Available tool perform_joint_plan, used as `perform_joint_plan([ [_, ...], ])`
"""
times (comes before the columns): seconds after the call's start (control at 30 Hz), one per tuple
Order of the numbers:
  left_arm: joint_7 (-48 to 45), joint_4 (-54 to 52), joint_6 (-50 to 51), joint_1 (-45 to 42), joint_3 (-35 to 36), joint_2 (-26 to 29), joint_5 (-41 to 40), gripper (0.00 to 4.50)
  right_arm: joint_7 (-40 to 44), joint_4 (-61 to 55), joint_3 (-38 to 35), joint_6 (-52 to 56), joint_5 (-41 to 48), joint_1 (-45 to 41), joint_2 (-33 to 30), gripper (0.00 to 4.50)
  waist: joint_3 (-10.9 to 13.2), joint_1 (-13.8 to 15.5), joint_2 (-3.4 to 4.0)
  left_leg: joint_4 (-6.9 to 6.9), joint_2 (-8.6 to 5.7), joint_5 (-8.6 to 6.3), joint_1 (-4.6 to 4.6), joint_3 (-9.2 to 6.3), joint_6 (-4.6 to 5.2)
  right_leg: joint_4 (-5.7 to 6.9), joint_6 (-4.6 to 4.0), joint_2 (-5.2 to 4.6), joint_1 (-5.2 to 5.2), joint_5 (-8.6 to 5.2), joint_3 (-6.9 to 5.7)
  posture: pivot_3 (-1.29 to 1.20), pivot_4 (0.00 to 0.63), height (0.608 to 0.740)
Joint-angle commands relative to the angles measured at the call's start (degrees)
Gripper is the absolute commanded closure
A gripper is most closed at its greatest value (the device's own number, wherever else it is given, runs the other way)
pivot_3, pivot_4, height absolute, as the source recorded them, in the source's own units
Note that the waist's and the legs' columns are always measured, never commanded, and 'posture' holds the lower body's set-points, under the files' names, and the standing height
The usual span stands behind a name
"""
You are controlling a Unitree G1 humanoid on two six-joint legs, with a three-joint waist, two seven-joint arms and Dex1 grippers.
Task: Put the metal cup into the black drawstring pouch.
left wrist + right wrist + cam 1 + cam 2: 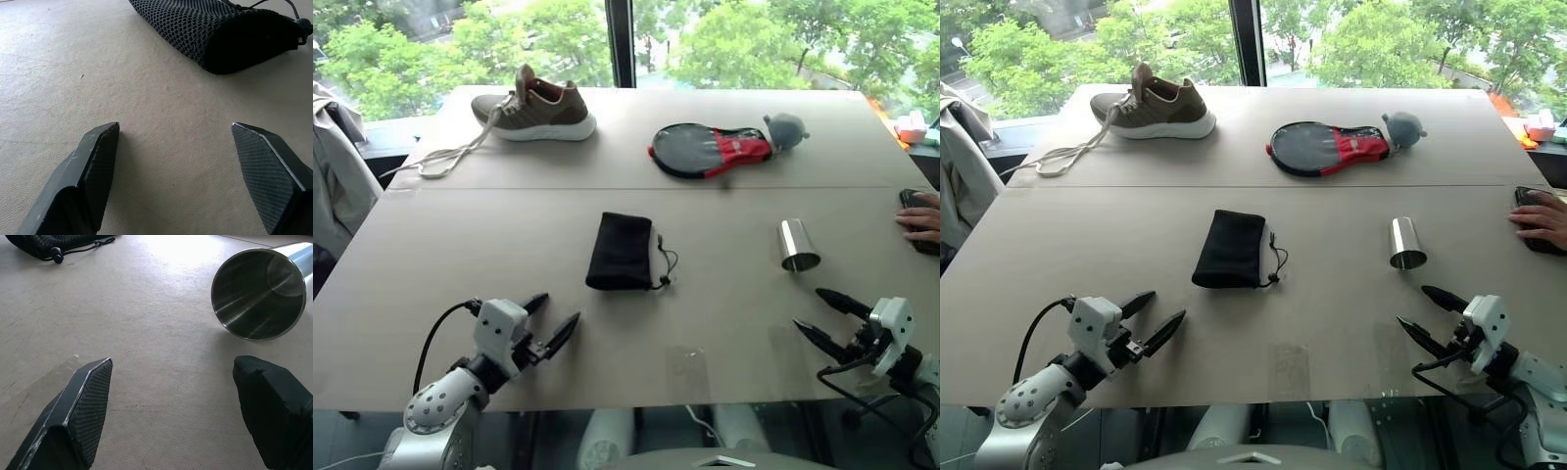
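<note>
I expect the black drawstring pouch (621, 252) to open wide at its opening when I lift the pouch's near edge (619, 286), because that edge lies spread wide and ungathered.
The metal cup (797, 245) lies on its side on the tan table (489, 245), right of centre, with its open mouth (259, 293) turned toward my right gripper. That right gripper (810, 309) hovers open near the table's front edge, a short way in front of the cup, with nothing between its fingers. At the table's middle the black drawstring pouch (621, 251) lies flat, its cords (666, 260) trailing from the near right corner. My left gripper (558, 310) stands open and empty, in front and left of the pouch (220, 29).
A brown shoe (536, 106) with long laces sits at the back left. A grey-and-red oval case (710, 150) with a grey ball beside it lies at the back centre. A person's hand (922, 215) rests at the right edge. A jacket (337, 166) hangs left.
</note>
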Motion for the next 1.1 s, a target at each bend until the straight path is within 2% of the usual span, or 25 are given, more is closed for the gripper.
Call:
perform_joint_plan([
  [0.03, 0.0, -2.3, -1.2, 0.4, 1.4, 0.4, 0.0, 0.74, 0.1, -2.2, -0.7, 0.3, 0.5, 0.5, -1.0, 0.52, 0.0, 0.0, 0.0, 0.0, 0.0, 0.0, 0.0, 0.0, 0.0, 0.0, 0.0, 0.0, 0.0, 0.0, 0.0, 0.0, 0.15, 0.74],
  [0.6, -1.5, -4.3, -1.3, -0.4, -0.5, 1.6, 0.5, 0.74, 0.3, -5.0, -0.5, 1.8, 1.0, 1.7, -0.8, 0.52, 0.0, 0.0, 0.0, 0.0, 0.0, 0.0, 0.0, -0.01, 0.0, 0.0, 0.02, -0.01, 0.0, -0.01, 0.0, 0.0, 0.15, 0.74],
  [0.87, -0.6, -8.0, -0.9, -7.0, -5.9, 2.2, 4.6, 0.74, 2.2, -14.8, 3.9, 4.5, 1.6, 7.4, -1.0, 0.52, 0.0, 0.3, 0.04, 0.0, 0.0, 0.0, -0.01, -0.01, 0.0, 0.0, 0.01, -0.01, 0.0, -0.01, -0.01, 0.0, 0.15, 0.74],
  [1.1, 1.2, -6.9, -0.1, -14.1, -10.2, 3.0, 10.0, 0.74, -0.9, -24.8, 9.2, 5.9, 0.9, 10.5, 0.8, 0.52, 0.0, 0.4, 0.04, 0.0, 0.0, 0.0, -0.02, -0.03, 0.0, 0.0, 0.04, 0.04, 0.0, -0.02, -0.02, 0.0, 0.15, 0.74],
])
